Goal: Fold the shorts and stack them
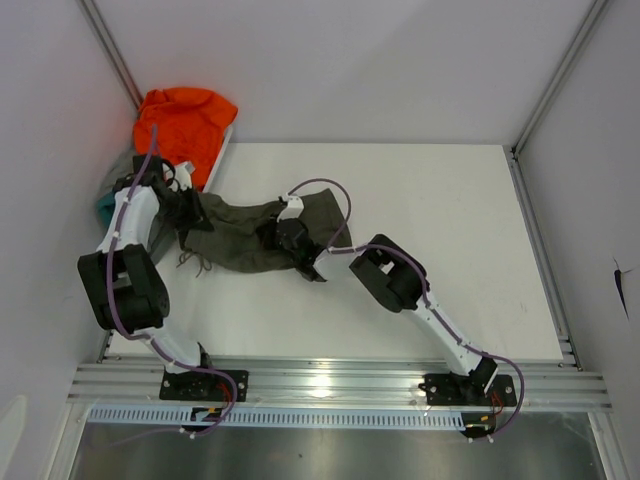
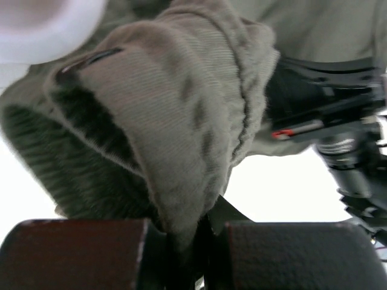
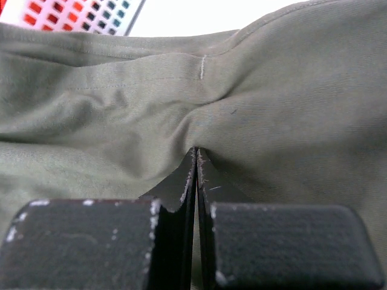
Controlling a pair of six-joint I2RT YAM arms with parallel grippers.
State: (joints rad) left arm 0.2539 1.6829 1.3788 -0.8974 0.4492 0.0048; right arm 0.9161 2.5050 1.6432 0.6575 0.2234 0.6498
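The bunched waistband [image 1: 205, 224] in the robot's left gripper is crowding the white tray, so the robot should lift it clear and take it toward the cloth at the right gripper [image 1: 320, 215].
The olive green shorts [image 1: 245, 235] lie crumpled on the white table [image 1: 440, 230], left of centre, with a drawstring trailing at the lower left. My left gripper [image 1: 188, 208] is at their left end, shut on a bunched fold of the ribbed waistband [image 2: 181, 151]. My right gripper [image 1: 292, 238] is at their right part, shut on a pinch of the smooth olive cloth [image 3: 199, 109]. A grey garment is partly in view behind the left arm.
An orange garment [image 1: 185, 120] is heaped at the far left corner over the white basket's edge. A teal garment [image 1: 105, 205] peeks out behind the left arm. The white basket's side, full of holes [image 3: 78, 15], shows in the right wrist view. Aluminium rails bound the table.
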